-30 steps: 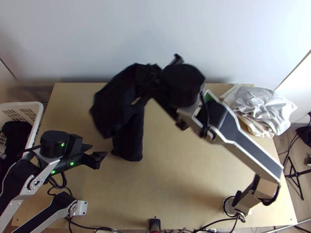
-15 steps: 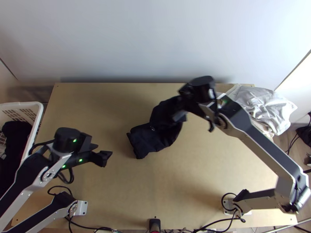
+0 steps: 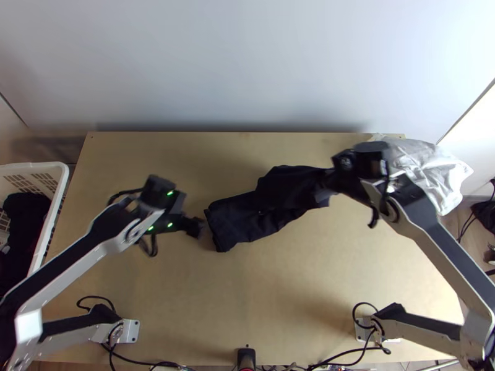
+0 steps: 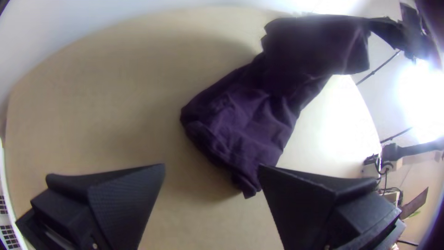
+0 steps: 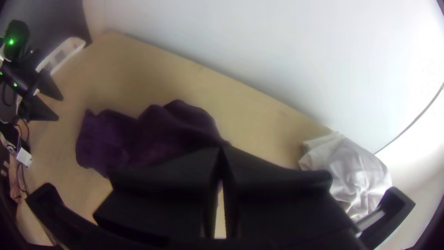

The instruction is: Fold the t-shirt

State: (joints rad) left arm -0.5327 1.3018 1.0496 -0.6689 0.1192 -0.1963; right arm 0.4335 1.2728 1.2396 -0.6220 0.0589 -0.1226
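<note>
The loose end of the dark t-shirt shows layered folds, so I expect the t-shirt to open out into a wide sheet when the robot pulls the t-shirt's edge.
The dark t-shirt lies bunched and elongated on the middle of the table, its right part raised toward my right gripper. In the right wrist view my right gripper is shut on an end of the t-shirt. My left gripper is just left of the cloth's left end in the top view. Seen from its own wrist, my left gripper stands open with its fingers apart, and the t-shirt lies beyond them. How the layers lie inside the bunch cannot be made out.
A pile of white cloth lies at the table's back right corner. At the left edge stands a white basket with dark cloth in it. A wall rises behind the table.
The right gripper has moved right and toward the near edge, drawing the t-shirt out and lowering its left part onto the table. The left gripper has moved right and up the picture toward the cloth.
</note>
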